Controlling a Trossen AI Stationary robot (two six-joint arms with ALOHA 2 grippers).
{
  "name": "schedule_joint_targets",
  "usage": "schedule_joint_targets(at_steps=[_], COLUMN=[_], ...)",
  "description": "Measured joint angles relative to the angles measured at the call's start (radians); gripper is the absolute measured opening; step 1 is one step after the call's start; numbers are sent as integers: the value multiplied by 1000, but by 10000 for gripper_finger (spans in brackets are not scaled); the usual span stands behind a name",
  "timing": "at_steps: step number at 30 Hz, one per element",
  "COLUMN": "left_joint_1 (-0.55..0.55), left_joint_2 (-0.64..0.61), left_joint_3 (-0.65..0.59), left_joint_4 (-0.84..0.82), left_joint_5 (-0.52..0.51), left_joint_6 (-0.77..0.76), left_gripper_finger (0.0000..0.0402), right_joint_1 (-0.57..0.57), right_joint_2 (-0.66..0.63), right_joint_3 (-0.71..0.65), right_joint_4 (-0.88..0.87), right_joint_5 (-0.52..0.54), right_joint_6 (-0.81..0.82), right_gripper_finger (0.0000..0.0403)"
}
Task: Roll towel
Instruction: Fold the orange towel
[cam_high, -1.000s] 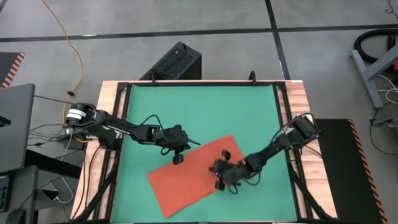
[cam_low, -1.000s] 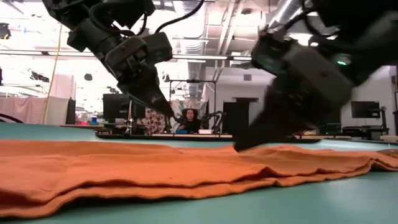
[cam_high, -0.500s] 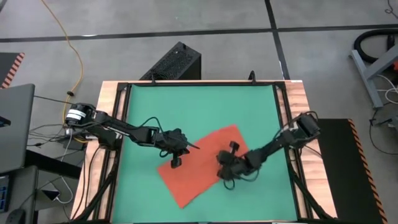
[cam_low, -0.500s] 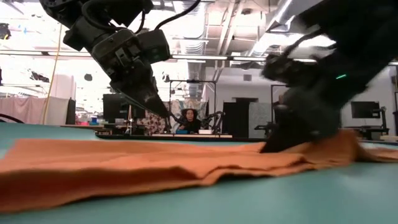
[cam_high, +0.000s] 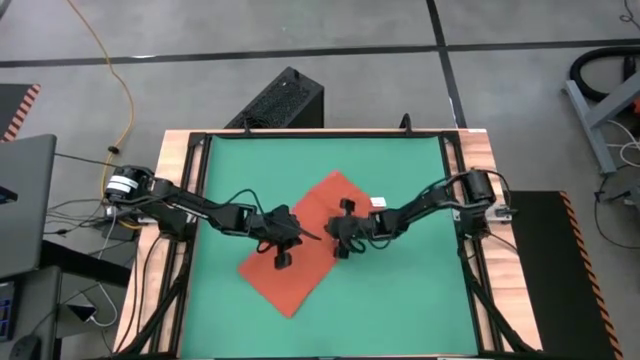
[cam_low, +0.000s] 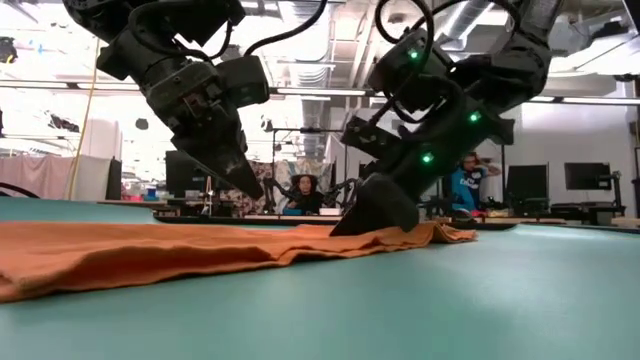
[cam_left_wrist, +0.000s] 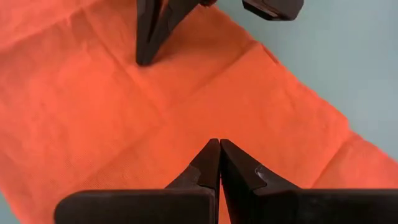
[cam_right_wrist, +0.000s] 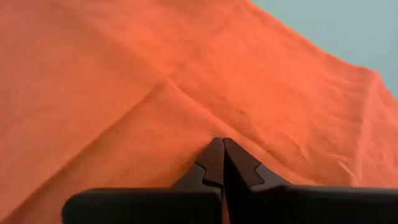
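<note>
Next, my left gripper presses the towel on its far half and turns it square with my right gripper before I roll it, because the towel lies slanted across the green table.
The orange-red towel lies flat on the green table, turned like a diamond. A small white tag is at its right edge. My right gripper is shut and stands with its tips on the towel near its middle; it also shows in the low view. My left gripper is shut and empty. It hovers a little above the towel's left half, as the low view shows. My right gripper presses its shut fingertips down on the towel's top surface, near the towel's middle. The fingers come from above, slanting in from the table's right. The towel lies flat on the table under them, with a low ridge bunched behind the fingers.
Bare green table lies on all sides of the towel. A wooden frame with dark rails borders the table. In the low view, people are in the room behind it.
My right gripper has gone toward the table's left and far edges with its shut tips on the towel. The towel has slid along with it toward the table's middle and turned about, from lying wide near the front edge to standing as a diamond.
</note>
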Motion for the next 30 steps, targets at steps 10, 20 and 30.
schedule_joint_targets(at_steps=[10,20,30], left_joint_1=[36,154,188], left_joint_2=[-1,48,148], left_joint_3=[0,-28,-36], left_joint_4=[23,119,82], left_joint_5=[-80,37,53], left_joint_6=[128,247,128], left_gripper_finger=[0,0,0], right_joint_1=[201,270,367], right_joint_2=[-96,-27,-17], right_joint_3=[2,9,12], right_joint_4=[-4,-54,-307], right_joint_5=[217,291,328], right_joint_6=[126,316,621], right_gripper_finger=[20,20,20])
